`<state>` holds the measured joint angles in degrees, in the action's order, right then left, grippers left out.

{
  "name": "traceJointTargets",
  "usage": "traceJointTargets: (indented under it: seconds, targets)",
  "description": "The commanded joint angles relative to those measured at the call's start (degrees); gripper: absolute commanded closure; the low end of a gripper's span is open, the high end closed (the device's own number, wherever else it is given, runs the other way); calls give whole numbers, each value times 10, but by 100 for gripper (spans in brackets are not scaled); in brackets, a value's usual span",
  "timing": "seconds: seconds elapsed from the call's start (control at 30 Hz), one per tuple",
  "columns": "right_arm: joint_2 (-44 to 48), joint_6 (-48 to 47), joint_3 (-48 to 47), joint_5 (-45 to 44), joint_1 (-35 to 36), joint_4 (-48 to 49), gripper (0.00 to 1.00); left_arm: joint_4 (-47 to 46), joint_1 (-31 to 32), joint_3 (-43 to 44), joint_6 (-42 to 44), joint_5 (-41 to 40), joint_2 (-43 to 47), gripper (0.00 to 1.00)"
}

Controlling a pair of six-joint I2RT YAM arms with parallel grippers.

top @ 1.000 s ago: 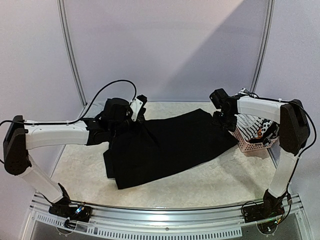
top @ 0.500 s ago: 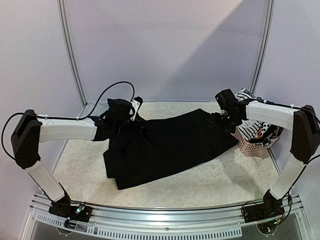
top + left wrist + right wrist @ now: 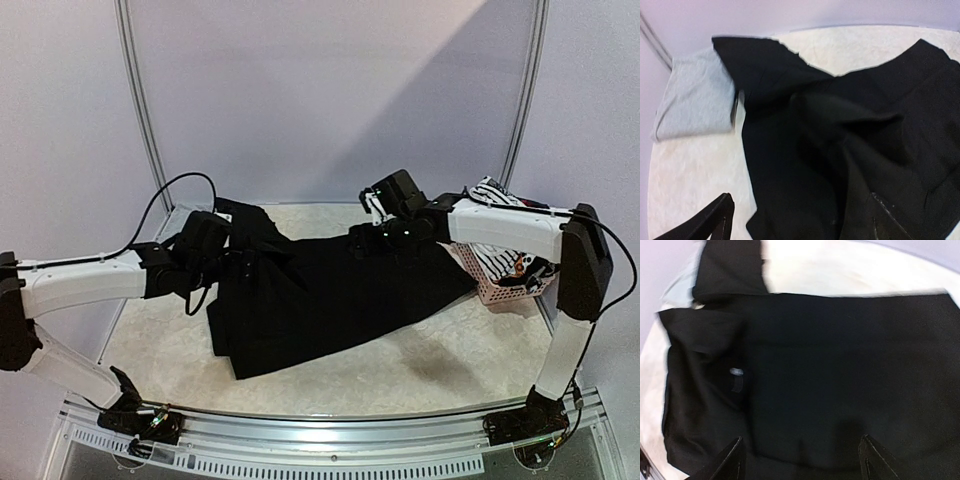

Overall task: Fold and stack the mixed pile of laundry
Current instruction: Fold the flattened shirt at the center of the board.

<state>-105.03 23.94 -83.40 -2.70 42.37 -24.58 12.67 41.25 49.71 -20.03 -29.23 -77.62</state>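
I expect the bunched end of the black shirt [image 3: 268,276] to spread out flat over the layer below when I pull, because it stands in loose folds [image 3: 712,335].
A large black shirt lies spread across the middle of the table, bunched and creased at its left end [image 3: 840,130]. My left gripper [image 3: 243,262] hangs open just above that bunched end, its fingers [image 3: 710,225] wide apart and holding nothing. A folded light grey garment [image 3: 695,100] lies at the far left corner, partly under the black cloth. My right gripper [image 3: 362,240] hovers open over the far edge of the black shirt [image 3: 840,365], with nothing between its fingers [image 3: 880,460]. A white black-striped piece [image 3: 495,255] sits in the basket.
A pink perforated basket [image 3: 505,288] with more laundry stands at the right edge, under my right arm. Metal frame poles [image 3: 140,110] rise at both back corners. The left arm's black cable [image 3: 160,205] loops above the table.
My left gripper has opened, let go of the black shirt and drawn back to the left. My right arm has swung left from the basket to above the black shirt's far edge.
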Motion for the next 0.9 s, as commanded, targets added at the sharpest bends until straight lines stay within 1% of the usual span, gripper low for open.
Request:
traceJointTargets:
  seconds: [0.0, 0.2, 0.3, 0.47, 0.63, 0.73, 0.8, 0.87]
  targets:
    - [-78, -75, -73, 47, 39, 5, 24, 91, 10, -55, -97, 27, 64, 8]
    - [-165, -127, -154, 74, 78, -10, 28, 132, 34, -109, -163, 66, 94, 12]
    - [-194, -154, -182, 69, 92, -18, 30, 138, 40, -122, -182, 97, 98, 14]
    - [-231, -154, -209, 69, 94, -11, 36, 143, 55, -110, -193, 128, 101, 19]
    - [-258, -162, -239, 56, 94, -19, 43, 158, 89, -114, -207, 145, 106, 22]
    - [-272, -166, -251, 41, 93, -19, 49, 164, 103, -126, -213, 150, 111, 22]
    - [-281, -169, -260, 34, 94, -20, 56, 169, 108, -131, -214, 159, 113, 23]
    - [-292, -172, -269, 31, 94, -22, 65, 176, 114, -133, -216, 164, 115, 23]
